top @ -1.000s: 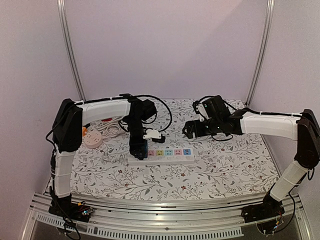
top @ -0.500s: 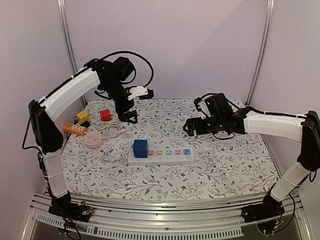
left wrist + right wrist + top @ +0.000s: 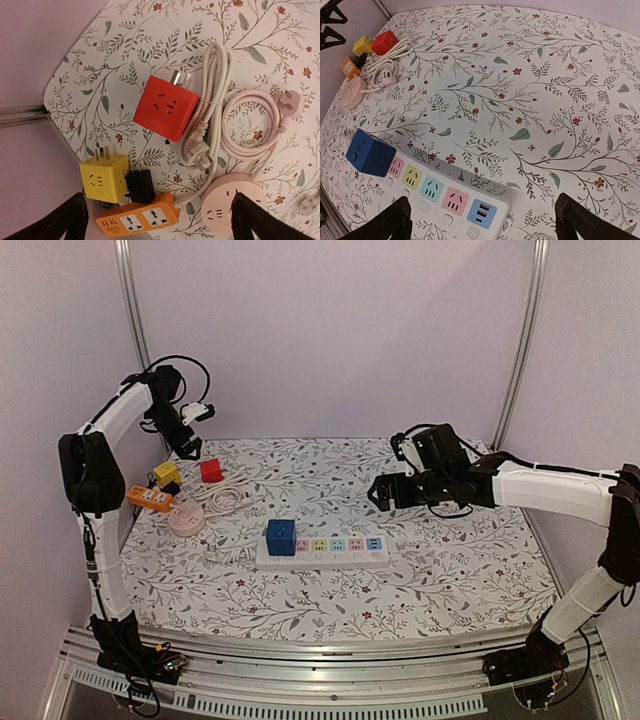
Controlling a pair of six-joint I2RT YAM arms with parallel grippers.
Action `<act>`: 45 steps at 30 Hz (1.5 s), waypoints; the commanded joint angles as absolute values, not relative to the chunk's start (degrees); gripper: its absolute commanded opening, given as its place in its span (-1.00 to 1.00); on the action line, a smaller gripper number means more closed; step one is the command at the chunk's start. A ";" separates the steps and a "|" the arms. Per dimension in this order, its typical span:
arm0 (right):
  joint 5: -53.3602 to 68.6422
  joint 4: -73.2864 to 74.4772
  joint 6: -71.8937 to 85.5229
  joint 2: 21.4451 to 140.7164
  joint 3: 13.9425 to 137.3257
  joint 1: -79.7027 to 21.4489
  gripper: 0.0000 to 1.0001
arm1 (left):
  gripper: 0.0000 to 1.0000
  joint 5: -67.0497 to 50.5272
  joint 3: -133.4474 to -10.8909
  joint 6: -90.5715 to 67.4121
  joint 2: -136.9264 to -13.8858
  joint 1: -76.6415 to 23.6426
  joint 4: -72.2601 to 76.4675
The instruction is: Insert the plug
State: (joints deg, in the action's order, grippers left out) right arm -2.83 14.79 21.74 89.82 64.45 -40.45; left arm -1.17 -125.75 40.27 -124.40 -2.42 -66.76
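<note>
The red cube plug's pins (image 3: 181,79) face away from my open left gripper, so I keep going down toward its body (image 3: 211,471) until the fingers close on the plug's sides.
A blue cube plug (image 3: 281,537) sits in the leftmost socket of the white power strip (image 3: 340,551); both also show in the right wrist view, the cube (image 3: 370,152) and the strip (image 3: 451,199). My left gripper (image 3: 189,447) is open and empty, high over the back left corner, above a red cube plug (image 3: 167,107) and a yellow cube plug (image 3: 104,177). My right gripper (image 3: 384,494) is open and empty, hovering behind the strip's right end; in its wrist view the gripper (image 3: 485,225) spans the strip's USB end.
At the back left lie an orange power strip (image 3: 137,216), a black adapter (image 3: 140,186), a round pink socket (image 3: 227,202), a coiled white cable (image 3: 212,90) and a pink cable (image 3: 260,117). The table edge and wall (image 3: 30,150) are close by.
My left gripper let go of the blue cube plug on the strip, rose and swung to the back left corner. The right arm barely moved.
</note>
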 commanded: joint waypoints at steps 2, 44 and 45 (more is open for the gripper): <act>-4.68 16.78 22.49 86.92 65.50 -42.15 0.97 | 0.99 -8.94 -131.20 48.09 -133.32 -1.06 -63.67; -8.67 24.06 18.85 90.96 77.57 -48.16 0.98 | -1.00 -27.53 -128.30 55.57 -124.06 -2.83 -66.66; -8.70 23.93 19.04 90.53 77.99 -48.10 0.98 | -1.00 -27.64 -125.38 56.98 -120.17 -4.07 -66.44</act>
State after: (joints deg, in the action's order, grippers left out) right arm -7.90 23.24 19.46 92.18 75.42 -47.72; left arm -22.63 -131.11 53.58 -137.01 -0.64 -67.07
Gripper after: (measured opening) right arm 0.988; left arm 0.610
